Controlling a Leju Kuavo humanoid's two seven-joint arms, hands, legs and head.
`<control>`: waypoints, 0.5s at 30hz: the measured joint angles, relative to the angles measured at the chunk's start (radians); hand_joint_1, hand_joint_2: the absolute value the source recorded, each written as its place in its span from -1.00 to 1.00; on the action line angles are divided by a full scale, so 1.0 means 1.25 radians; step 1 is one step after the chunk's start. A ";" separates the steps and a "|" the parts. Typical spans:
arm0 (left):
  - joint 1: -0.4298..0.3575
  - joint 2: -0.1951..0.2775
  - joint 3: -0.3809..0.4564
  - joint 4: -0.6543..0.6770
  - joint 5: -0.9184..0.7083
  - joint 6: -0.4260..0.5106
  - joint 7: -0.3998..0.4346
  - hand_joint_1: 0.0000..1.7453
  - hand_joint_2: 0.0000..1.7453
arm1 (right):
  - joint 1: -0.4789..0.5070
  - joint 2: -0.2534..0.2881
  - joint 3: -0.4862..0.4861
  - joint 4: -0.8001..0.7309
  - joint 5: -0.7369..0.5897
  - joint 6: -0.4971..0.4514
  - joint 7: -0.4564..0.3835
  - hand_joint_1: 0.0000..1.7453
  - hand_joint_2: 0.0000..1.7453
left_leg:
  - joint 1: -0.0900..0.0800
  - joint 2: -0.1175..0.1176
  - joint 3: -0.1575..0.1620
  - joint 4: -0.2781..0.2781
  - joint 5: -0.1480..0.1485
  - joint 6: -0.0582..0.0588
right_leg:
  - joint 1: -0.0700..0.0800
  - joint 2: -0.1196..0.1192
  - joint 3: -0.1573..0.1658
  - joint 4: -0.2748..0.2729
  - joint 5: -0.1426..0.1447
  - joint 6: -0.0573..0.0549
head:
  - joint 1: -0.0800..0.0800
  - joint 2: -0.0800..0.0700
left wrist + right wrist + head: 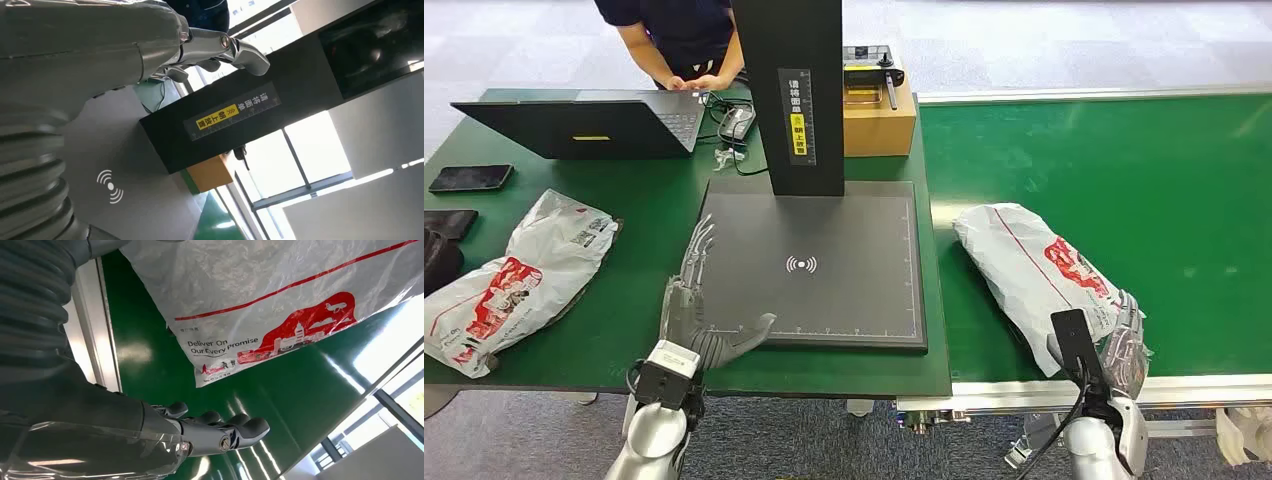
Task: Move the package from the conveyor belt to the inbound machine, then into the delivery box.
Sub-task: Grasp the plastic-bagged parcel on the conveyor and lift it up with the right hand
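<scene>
I expect the white plastic package to crease and fold around my grip when I lift it, since loose wrinkles show beside the red stripe.
A white plastic package with red print lies on the green conveyor belt, close to its near edge. My right hand is at the package's near right end, fingers spread and empty; the right wrist view shows the package just beyond my fingers, apart from them. The inbound machine is a dark scan pad with a black post. My left hand lies open at the pad's left edge, holding nothing. In the left wrist view its fingers reach toward the post.
A second white package lies on the green table at the left. A laptop, a phone and a cardboard box sit at the back. A person stands behind the laptop.
</scene>
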 joint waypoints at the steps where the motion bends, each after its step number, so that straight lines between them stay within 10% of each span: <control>1: -0.001 0.000 0.000 0.000 0.000 0.000 0.000 -1.00 1.00 | -0.004 -0.002 0.000 0.007 0.001 0.000 0.001 -1.00 1.00 | 0.000 0.000 0.000 0.000 0.000 0.000 | 0.000 0.000 0.000 0.000 0.000 0.000 | 0.000 0.000; 15: 0.004 -0.001 0.006 -0.001 0.006 0.011 0.000 -1.00 1.00 | -0.122 -0.032 0.010 0.196 0.038 -0.007 -0.013 -1.00 1.00 | 0.000 0.000 0.000 0.000 0.000 0.000 | 0.000 0.000 0.000 0.000 0.000 0.000 | 0.000 0.000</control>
